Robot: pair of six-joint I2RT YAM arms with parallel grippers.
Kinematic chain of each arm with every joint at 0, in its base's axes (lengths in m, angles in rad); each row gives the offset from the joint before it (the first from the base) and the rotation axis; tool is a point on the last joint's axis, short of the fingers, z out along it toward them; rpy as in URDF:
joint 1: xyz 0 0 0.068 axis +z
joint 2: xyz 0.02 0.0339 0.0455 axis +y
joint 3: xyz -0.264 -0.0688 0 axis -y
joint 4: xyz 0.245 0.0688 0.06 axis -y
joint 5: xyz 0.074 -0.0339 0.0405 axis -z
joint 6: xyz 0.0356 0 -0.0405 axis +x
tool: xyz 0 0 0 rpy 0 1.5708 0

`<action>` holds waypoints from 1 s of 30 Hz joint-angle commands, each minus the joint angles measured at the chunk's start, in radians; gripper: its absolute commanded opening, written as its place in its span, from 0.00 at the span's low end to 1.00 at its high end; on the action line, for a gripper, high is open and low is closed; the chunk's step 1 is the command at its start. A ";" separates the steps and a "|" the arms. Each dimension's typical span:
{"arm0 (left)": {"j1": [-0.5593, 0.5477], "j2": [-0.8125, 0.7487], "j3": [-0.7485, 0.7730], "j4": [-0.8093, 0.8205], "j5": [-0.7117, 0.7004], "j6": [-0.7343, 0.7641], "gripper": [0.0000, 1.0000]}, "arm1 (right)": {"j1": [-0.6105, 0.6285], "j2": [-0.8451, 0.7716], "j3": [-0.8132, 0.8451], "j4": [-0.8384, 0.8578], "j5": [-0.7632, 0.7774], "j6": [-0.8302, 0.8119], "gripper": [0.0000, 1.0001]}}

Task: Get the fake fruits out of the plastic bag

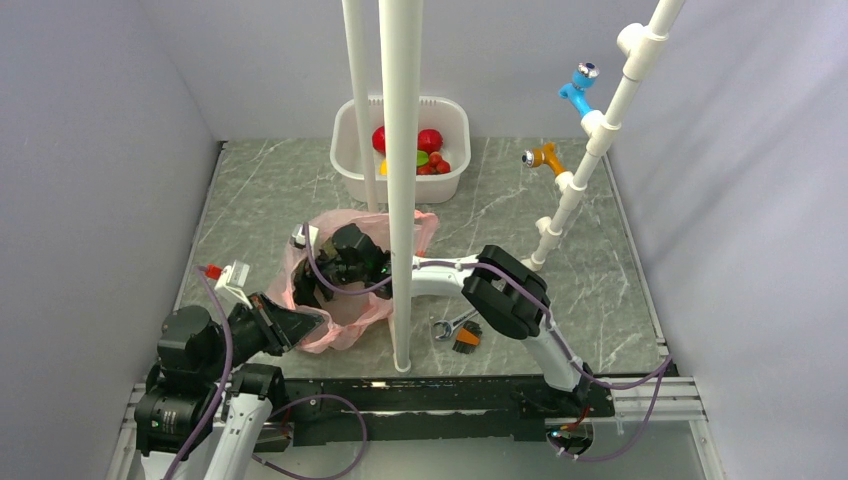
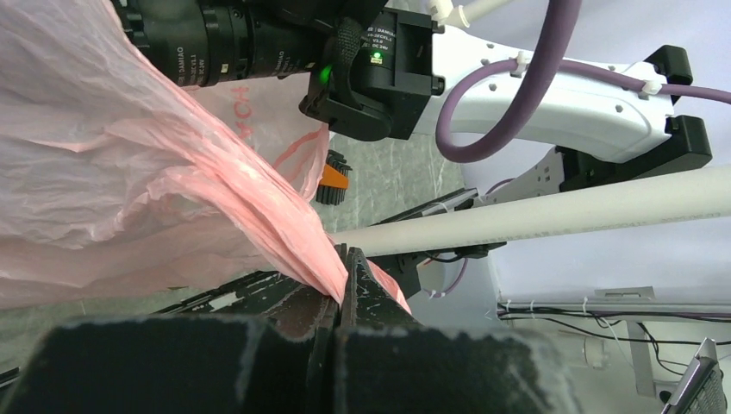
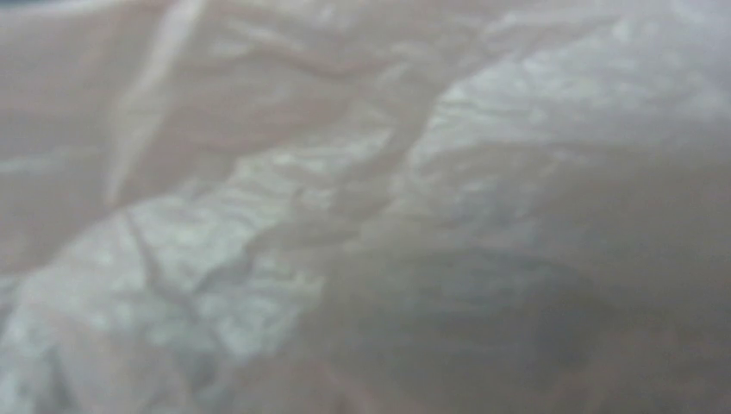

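My left gripper is holding up the bag's near edge [image 1: 312, 325]. The pink plastic bag [image 1: 345, 332] should stay behind with its opening open when I lift a fake fruit out.
The pink plastic bag [image 1: 345, 322] lies crumpled on the marble table left of centre. My left gripper [image 1: 303, 326] is shut on its near edge; in the left wrist view the jaws [image 2: 345, 263] pinch a stretched fold of the bag [image 2: 103, 172]. My right gripper [image 1: 312, 286] reaches down into the bag's mouth, its fingers hidden by the film. The right wrist view shows only blurred bag film [image 3: 259, 216], no fingers and no fruit. Fake fruits lie in the white tub: two red round pieces [image 1: 430, 140], a green piece [image 1: 422, 158], small red ones [image 1: 436, 166].
The white tub [image 1: 345, 150] stands at the back centre. One white vertical pole [image 1: 400, 200] crosses the view in front of the bag, and another stands behind it. A metal wrench [image 1: 458, 331] lies right of the bag. A white pipe stand [image 1: 590, 140] with blue and orange fittings rises at right.
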 commanded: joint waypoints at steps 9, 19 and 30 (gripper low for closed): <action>0.005 -0.028 -0.048 0.010 0.006 -0.013 0.00 | 0.057 0.091 0.049 -0.082 0.069 -0.156 0.86; 0.005 -0.043 -0.041 -0.077 -0.029 0.028 0.00 | 0.082 0.157 0.076 -0.143 0.241 -0.190 0.87; 0.005 -0.089 -0.025 -0.209 -0.137 0.076 0.00 | 0.081 0.108 0.108 -0.210 0.250 -0.163 0.41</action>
